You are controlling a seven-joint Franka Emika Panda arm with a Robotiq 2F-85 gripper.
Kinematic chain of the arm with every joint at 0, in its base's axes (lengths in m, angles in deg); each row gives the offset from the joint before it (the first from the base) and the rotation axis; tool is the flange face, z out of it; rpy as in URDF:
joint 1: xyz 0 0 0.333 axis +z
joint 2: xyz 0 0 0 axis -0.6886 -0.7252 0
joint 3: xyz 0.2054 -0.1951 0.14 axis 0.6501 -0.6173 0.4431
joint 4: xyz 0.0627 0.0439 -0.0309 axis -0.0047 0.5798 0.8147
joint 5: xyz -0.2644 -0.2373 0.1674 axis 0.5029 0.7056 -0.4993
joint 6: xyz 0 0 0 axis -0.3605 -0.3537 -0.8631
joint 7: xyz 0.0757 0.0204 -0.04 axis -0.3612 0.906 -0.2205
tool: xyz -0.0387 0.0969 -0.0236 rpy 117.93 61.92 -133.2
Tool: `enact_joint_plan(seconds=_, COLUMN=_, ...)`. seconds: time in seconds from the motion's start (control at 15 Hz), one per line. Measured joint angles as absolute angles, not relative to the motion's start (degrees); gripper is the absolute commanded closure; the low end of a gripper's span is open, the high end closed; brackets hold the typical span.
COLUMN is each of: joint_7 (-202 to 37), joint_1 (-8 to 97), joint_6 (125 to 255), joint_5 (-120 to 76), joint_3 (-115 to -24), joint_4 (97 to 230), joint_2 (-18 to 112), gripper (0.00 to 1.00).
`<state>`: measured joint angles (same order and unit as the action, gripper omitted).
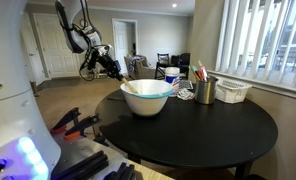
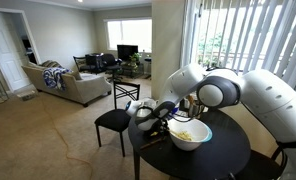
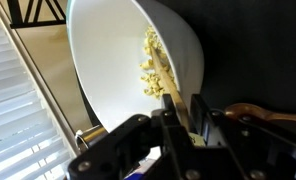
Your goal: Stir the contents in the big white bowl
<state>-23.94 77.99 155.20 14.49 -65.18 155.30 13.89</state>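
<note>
The stirring stick is leaning on the white bowl's rim [image 1: 127, 84] and my gripper is outside it, so I need to grip the stick again and swing it upright over the yellow pieces [image 2: 184, 136].
The big white bowl [image 1: 146, 100] stands on the round black table [image 1: 208, 135]; it also shows in an exterior view [image 2: 191, 137] and in the wrist view [image 3: 103, 70]. Pale yellow pieces [image 3: 148, 62] lie inside it. My gripper [image 3: 180, 104] is shut on a thin wooden stirring stick [image 3: 168, 82], whose far end reaches into the yellow pieces. In both exterior views the gripper [image 1: 115, 68] [image 2: 162, 114] hangs just outside the bowl's rim, above the table edge.
A metal cup of kitchen utensils [image 1: 205, 91] and a small white slatted basket [image 1: 233, 92] stand beside the bowl near the window blinds. Orange-handled clamps [image 1: 74, 124] lie off the table's edge. A black chair [image 2: 116, 120] stands next to the table. A brown wooden object [image 3: 260, 112] lies near the gripper.
</note>
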Motion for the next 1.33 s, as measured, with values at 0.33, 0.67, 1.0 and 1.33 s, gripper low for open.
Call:
enact_joint_plan(seconds=0.33, joint_7=-23.94, joint_1=77.97, joint_6=155.2, joint_5=14.49, joint_3=-65.18, joint_4=155.27, joint_2=13.89, gripper=0.14)
enact_joint_plan(seconds=0.67, joint_7=-23.96, joint_1=77.92, joint_6=155.2, joint_5=14.49, joint_3=-65.18, joint_4=155.07, joint_2=13.89, gripper=0.14)
enact_joint_plan(seconds=1.0, joint_7=-24.16, joint_1=77.66, joint_6=155.2, joint_5=14.49, joint_3=-65.23, joint_4=154.85, joint_2=13.89, gripper=0.54)
enact_joint_plan(seconds=1.33, joint_7=-24.28, joint_1=77.37, joint_6=155.2, joint_5=14.49, joint_3=-65.26, joint_4=154.85, joint_2=13.87, gripper=0.86)
